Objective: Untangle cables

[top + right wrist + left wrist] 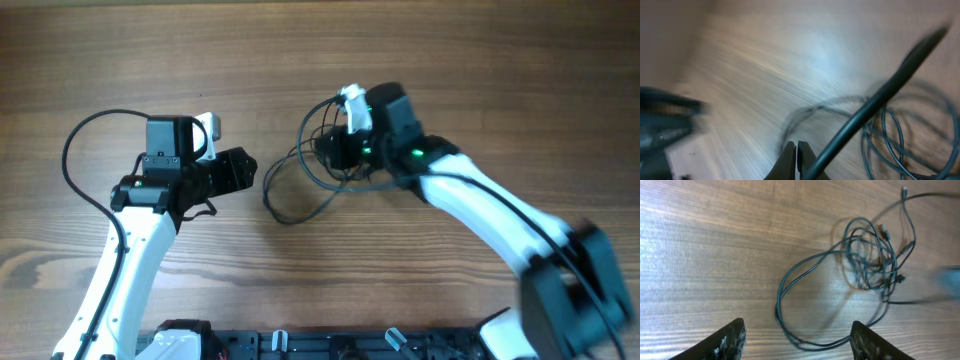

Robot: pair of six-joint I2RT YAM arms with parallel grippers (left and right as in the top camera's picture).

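Note:
Next, my left gripper takes the loop (779, 309) and draws the tangle taut, as the long loop (267, 190) lies loose while my right gripper holds a piece of the tangle.
The cables (312, 178) are thin dark wires in a tangle at the table's middle, with a long loop trailing toward the left arm. In the left wrist view the knot (871, 255) lies ahead to the right, and the loop (790, 280) reaches down between my fingers. My left gripper (797, 327) is open and empty, just left of the loop in the overhead view (240, 170). My right gripper (333, 150) sits over the tangle. Its jaws (796, 146) are shut, and a taut strand (875, 100) rises from them. More coils (900, 145) lie behind it.
The wooden table (450, 60) runs on all around. A thicker black arm cable (75, 150) loops to the left of the left arm. A dark rack (300, 345) lines the front edge. The right wrist view is motion-blurred.

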